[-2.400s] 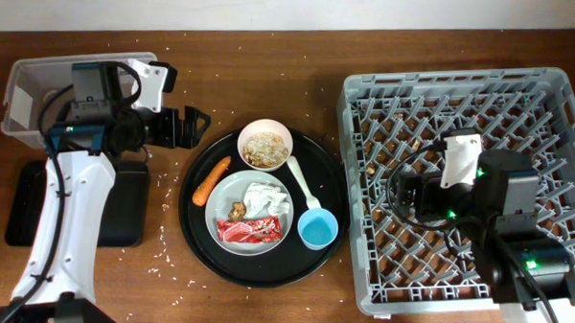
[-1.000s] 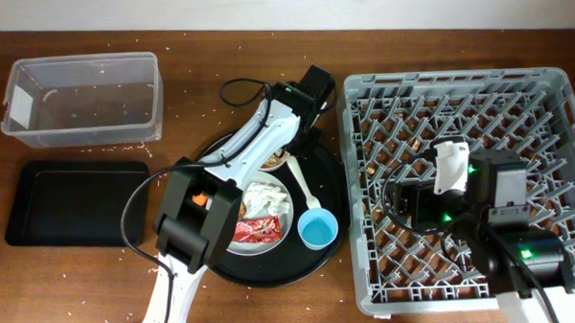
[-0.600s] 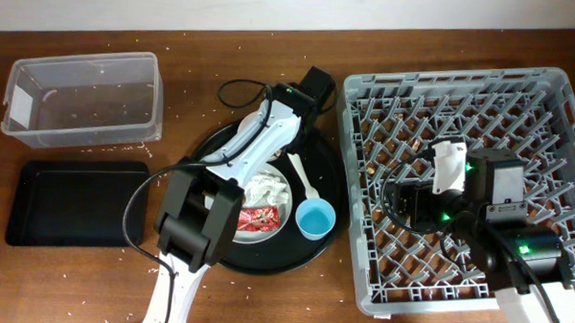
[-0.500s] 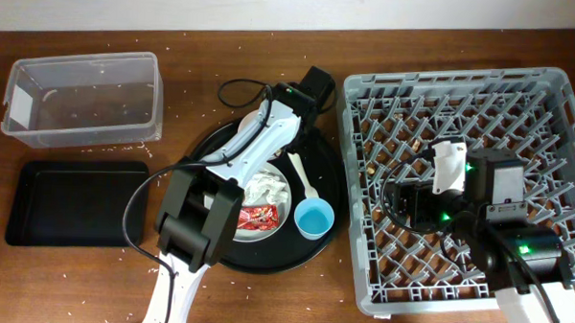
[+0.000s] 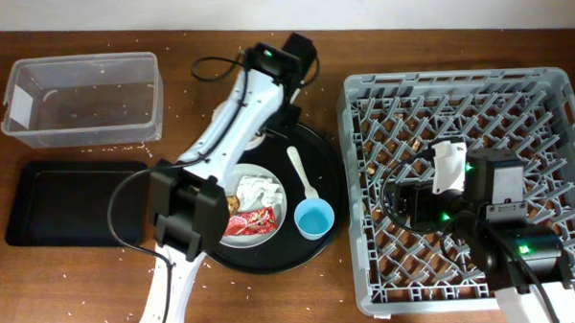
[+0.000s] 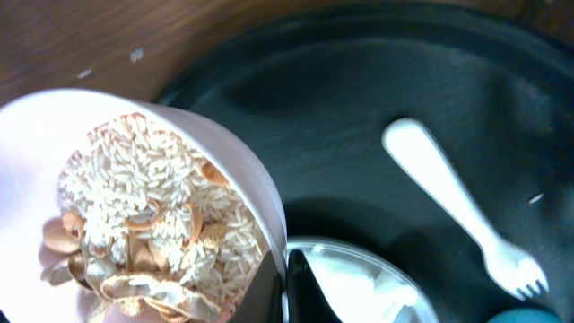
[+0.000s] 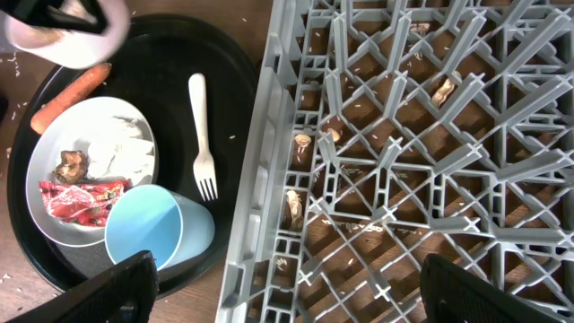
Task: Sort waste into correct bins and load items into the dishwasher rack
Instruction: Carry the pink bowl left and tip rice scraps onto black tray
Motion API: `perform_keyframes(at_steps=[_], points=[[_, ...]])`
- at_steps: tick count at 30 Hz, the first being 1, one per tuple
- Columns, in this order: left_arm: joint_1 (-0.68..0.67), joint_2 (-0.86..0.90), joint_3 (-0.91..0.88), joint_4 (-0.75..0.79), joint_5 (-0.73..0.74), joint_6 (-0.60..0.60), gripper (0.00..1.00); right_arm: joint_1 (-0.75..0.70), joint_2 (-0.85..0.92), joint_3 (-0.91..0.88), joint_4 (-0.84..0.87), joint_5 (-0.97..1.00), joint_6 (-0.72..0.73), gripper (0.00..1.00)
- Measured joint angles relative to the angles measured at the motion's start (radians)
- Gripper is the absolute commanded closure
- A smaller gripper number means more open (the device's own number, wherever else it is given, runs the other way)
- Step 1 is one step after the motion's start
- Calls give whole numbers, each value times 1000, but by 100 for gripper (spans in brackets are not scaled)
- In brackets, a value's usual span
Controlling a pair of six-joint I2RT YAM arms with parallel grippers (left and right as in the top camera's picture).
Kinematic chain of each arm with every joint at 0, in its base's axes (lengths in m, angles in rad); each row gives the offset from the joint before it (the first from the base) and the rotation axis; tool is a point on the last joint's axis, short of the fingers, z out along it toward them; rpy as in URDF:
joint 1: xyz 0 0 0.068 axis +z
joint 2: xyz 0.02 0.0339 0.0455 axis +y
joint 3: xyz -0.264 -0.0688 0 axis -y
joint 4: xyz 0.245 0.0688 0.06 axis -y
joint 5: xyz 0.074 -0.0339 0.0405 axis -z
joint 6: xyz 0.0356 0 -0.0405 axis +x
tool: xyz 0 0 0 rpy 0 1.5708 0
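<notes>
The small pink bowl in my left gripper is filled with rice-like scraps (image 6: pixel 160 208). I should empty them into the shallow black tray (image 5: pixel 80 204) before I load the bowl.
My left gripper (image 6: pixel 285 289) is shut on the rim of the small pink bowl (image 6: pixel 134 206), which holds rice-like scraps with brown bits (image 6: pixel 143 233) and hangs over the round black tray's back edge. From above, the bowl (image 5: pixel 254 137) peeks out beside the left arm. The grey plate (image 5: pixel 252 206) carries the white tissue (image 5: pixel 259 190) and the red wrapper (image 5: pixel 251 221). The white fork (image 5: pixel 301 173) and blue cup (image 5: pixel 313 220) lie to its right. The carrot (image 7: pixel 70 93) lies beside the plate. My right gripper (image 7: pixel 305 296) hovers open over the grey rack (image 5: pixel 462 100).
The round black tray (image 5: pixel 321 148) sits mid-table under the plate. A clear tub (image 5: pixel 83 99) stands at the back left, with a shallow black tray (image 5: pixel 65 204) in front of it. Crumbs dot the wood and the rack floor. The left arm (image 5: pixel 226 131) spans the tray's left side.
The left gripper closed on the bowl's rim and lifted it toward the back left. The plate and cup shifted slightly on the tray. The right arm stayed put.
</notes>
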Motion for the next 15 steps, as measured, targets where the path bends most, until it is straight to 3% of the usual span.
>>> perform_keyframes(at_steps=[8,15], points=[[120,2,218,-223,4,-58,99,0,1,0,1,0,0,8],[294,-60,258,-233,90,-85,99,0,1,0,0,0,0,8]])
